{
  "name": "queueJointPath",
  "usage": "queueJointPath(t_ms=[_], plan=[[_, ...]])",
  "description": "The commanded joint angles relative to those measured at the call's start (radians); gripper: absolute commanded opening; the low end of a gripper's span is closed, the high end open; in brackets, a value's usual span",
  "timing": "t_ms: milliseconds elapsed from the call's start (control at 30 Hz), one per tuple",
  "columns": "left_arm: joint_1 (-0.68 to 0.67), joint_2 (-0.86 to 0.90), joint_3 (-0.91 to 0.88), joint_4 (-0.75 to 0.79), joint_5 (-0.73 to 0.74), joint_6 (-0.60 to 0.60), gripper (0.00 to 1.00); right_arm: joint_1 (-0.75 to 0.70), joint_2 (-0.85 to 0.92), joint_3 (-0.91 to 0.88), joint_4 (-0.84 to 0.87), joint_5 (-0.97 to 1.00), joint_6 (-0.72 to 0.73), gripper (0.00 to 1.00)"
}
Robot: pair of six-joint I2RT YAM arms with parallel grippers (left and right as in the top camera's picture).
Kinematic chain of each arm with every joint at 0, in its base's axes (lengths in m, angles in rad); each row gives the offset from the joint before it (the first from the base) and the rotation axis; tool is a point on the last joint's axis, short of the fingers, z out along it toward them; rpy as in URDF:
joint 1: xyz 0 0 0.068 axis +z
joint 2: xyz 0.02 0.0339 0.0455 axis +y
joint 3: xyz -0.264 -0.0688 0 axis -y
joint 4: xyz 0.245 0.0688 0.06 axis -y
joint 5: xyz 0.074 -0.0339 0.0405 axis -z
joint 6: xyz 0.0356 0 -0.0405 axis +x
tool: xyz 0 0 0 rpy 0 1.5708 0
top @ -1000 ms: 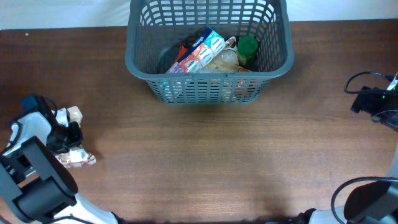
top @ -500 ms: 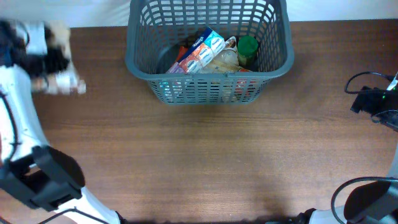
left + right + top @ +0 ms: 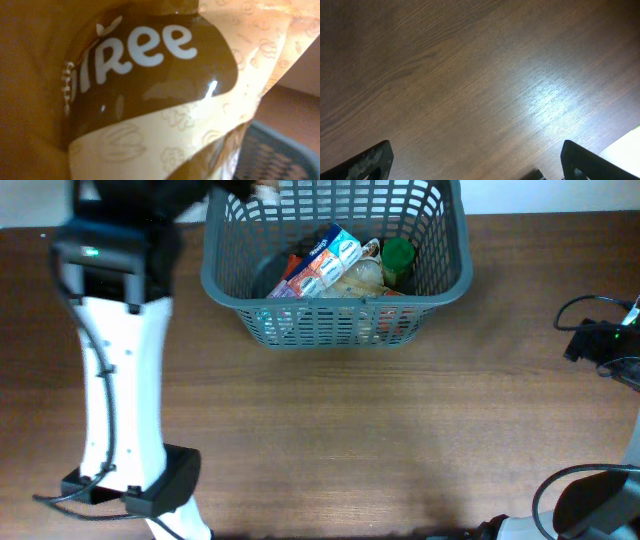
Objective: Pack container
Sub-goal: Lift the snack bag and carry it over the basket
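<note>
I should now move the snack packet (image 3: 266, 193) inward and down with my left gripper, since it is above the basket's open corner, and let it go over the clear packet (image 3: 364, 275).
The dark grey basket (image 3: 335, 302) stands at the table's far middle. It holds a blue, white and red carton (image 3: 322, 262), a green-capped bottle (image 3: 398, 254) and a clear packet (image 3: 356, 277). My left gripper (image 3: 245, 188), blurred, is over the basket's far left corner, shut on a brown and cream snack packet (image 3: 266, 190). That packet (image 3: 150, 75) fills the left wrist view and hides the fingers; a basket corner (image 3: 285, 157) shows at the lower right. My right gripper (image 3: 475, 167) is open and empty above bare table.
The brown wooden table (image 3: 350, 430) stretches in front of the basket. My left arm's white link (image 3: 120, 380) rises from its base at the front left. My right arm (image 3: 600, 345) and its cables sit at the right edge.
My left gripper has carried the snack packet from the table's left side up and to the right, to the basket's far left corner. The right arm has not moved.
</note>
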Motion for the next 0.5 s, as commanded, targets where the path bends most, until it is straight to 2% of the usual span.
queueJointPath(t_ms=[0, 267, 467], plan=[[-0.08, 0.069, 0.0, 0.005, -0.031, 0.038, 0.02, -0.004, -0.006, -0.004, 0.003, 0.012, 0.007, 0.99], [-0.148, 0.233, 0.0, -0.005, -0.106, 0.032, 0.02, -0.004, -0.006, -0.004, 0.003, 0.012, 0.007, 0.99], [-0.148, 0.322, 0.0, -0.118, -0.106, -0.001, 0.02, -0.004, -0.006, -0.004, 0.003, 0.012, 0.007, 0.99]])
